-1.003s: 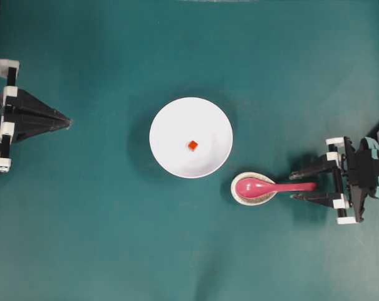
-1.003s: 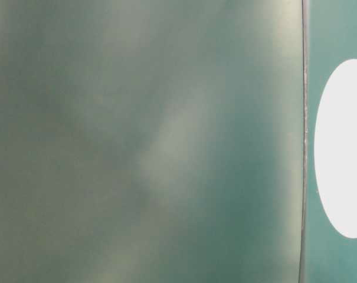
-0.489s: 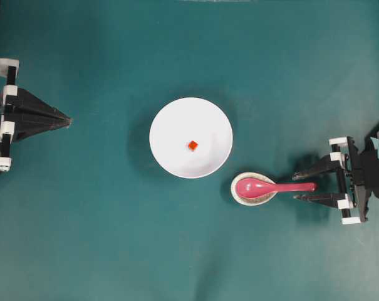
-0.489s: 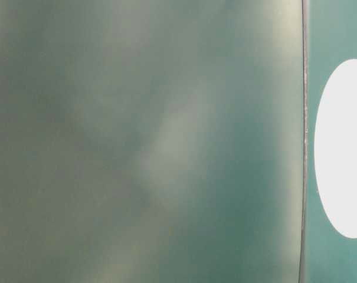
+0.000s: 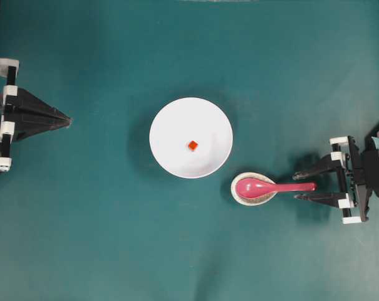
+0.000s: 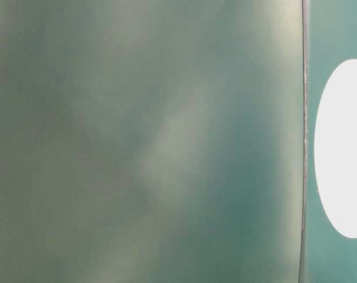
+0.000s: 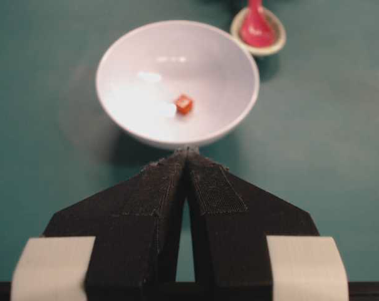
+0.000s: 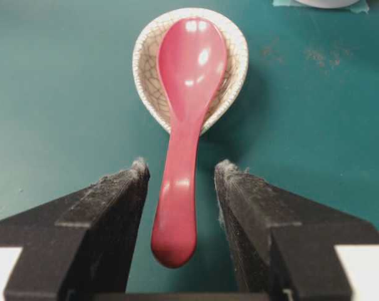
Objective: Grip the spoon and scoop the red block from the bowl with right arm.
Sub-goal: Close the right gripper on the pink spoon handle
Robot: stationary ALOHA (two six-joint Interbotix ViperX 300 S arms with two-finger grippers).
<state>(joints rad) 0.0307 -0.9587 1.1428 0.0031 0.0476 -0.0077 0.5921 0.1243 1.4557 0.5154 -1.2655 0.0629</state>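
I expect the red block [image 5: 193,145] to slide ahead when I push the magenta spoon, because the white bowl's open bottom [image 5: 171,138] lies around the red block.
The magenta spoon [image 5: 264,187] lies with its scoop in a small speckled rest [image 5: 239,195], handle pointing right. My right gripper [image 5: 297,185] is open and straddles the handle's end. In the right wrist view the spoon [image 8: 189,69] runs down between the two fingers, with a gap on each side of my gripper [image 8: 182,168]. The white bowl [image 5: 176,125] sits mid-table with the tiny red block [image 5: 193,145] inside. My left gripper [image 5: 67,119] rests shut at the far left. Its wrist view shows my left gripper [image 7: 186,152], the bowl [image 7: 145,69] and the red block [image 7: 184,103].
The crackle-glazed spoon rest [image 8: 145,56] sits just right of the bowl's lower edge. The table-level view is a blurred green surface with a white oval [image 6: 343,147] at its right edge. Green mat surrounds everything.
My right gripper has shifted slightly to the right along the spoon handle and stays open. Spoon, bowl, block and left arm have not moved.
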